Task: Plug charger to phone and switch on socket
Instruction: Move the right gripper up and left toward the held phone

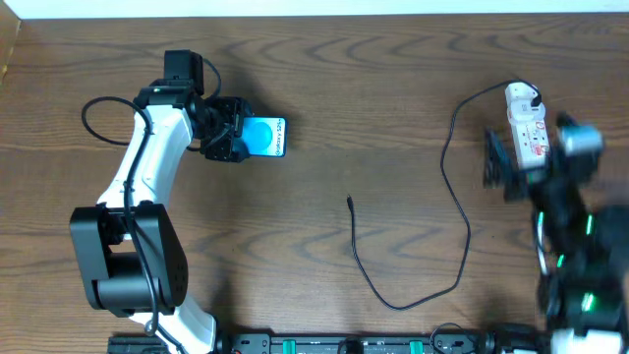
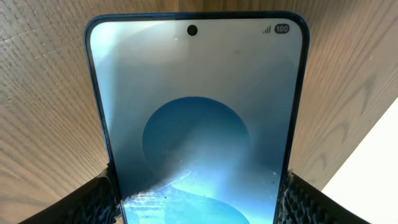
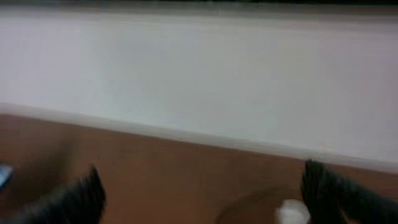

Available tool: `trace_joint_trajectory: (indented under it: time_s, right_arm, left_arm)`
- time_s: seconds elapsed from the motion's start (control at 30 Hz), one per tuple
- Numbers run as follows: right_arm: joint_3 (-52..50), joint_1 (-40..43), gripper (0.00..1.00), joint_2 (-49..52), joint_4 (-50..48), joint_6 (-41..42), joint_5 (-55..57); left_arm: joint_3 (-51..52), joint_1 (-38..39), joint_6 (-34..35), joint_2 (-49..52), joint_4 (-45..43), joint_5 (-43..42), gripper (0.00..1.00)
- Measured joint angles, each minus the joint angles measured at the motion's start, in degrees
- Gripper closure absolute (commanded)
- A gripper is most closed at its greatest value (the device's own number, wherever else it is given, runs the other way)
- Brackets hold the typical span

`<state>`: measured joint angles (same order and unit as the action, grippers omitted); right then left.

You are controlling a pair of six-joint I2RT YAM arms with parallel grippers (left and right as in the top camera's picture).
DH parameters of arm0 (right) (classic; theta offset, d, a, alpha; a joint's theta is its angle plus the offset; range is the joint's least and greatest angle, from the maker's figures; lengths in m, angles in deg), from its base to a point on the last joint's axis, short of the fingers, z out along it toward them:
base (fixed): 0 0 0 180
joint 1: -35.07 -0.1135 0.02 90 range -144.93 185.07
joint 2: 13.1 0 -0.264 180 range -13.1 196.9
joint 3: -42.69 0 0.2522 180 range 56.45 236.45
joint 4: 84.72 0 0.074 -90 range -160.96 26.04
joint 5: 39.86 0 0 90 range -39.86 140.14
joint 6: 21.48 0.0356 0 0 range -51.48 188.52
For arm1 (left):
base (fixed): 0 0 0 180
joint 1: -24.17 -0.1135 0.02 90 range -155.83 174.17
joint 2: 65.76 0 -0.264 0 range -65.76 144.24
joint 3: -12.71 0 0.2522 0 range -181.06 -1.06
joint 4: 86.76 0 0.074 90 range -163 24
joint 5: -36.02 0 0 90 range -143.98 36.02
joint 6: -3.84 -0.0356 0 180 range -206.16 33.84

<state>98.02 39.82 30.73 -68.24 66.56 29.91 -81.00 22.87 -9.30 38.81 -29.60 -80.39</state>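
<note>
My left gripper leaves the phone's lettered bottom end (image 1: 267,136) sticking out free, so I'll keep my right gripper moving toward that end (image 1: 279,138) until its open fingers close on it.
The phone (image 1: 265,138) is held above the wooden table at the upper left, its blue screen up. My left gripper (image 1: 224,133) is shut on its left end. In the left wrist view the phone (image 2: 198,106) fills the frame, and the gripper's (image 2: 199,208) two fingers press on its long edges. The charger's black cable (image 1: 457,211) loops over the table's middle, with its plug tip (image 1: 351,202) free and its other end at a white plug (image 1: 521,95). The white socket strip (image 1: 531,136) lies at the upper right. My right gripper (image 1: 503,167) is open over its near end, blurred. In the right wrist view its fingers (image 3: 205,199) are wide apart.
The white wall edge (image 3: 199,81) runs behind the table in the right wrist view. A blurred white blob (image 3: 292,213) sits near the right finger. The table's back edge (image 1: 314,12) runs along the top of the overhead view.
</note>
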Motion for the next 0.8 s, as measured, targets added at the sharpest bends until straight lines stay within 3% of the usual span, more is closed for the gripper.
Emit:
trace_joint_trajectory:
  time_s: [0.13,0.23,0.4,0.57,0.8]
  right_arm:
    - [12.92,-0.02,0.01,18.6,6.12,0.0,-15.58]
    - [20.13,-0.09,0.01,32.2,5.31,-0.02,-32.13]
    - [23.28,-0.5,0.01,49.2,-14.14,1.73,-52.15]
    - [23.65,-0.83,0.01,58.16,-25.92,13.31,-57.29]
    - [23.76,-4.2,0.01,62.99,-22.16,33.4,-50.64]
  left_arm:
    - [0.0,0.0,0.02,0.0,-0.02,0.04,0.93]
    - [0.0,0.0,0.0,0.0,0.02,0.02,0.92]
    - [0.0,0.0,0.0,0.0,0.0,0.07,0.93]
    - [0.0,0.0,0.02,0.0,0.04,0.02,0.93]
    - [0.0,0.0,0.85,0.0,0.02,0.0,0.92]
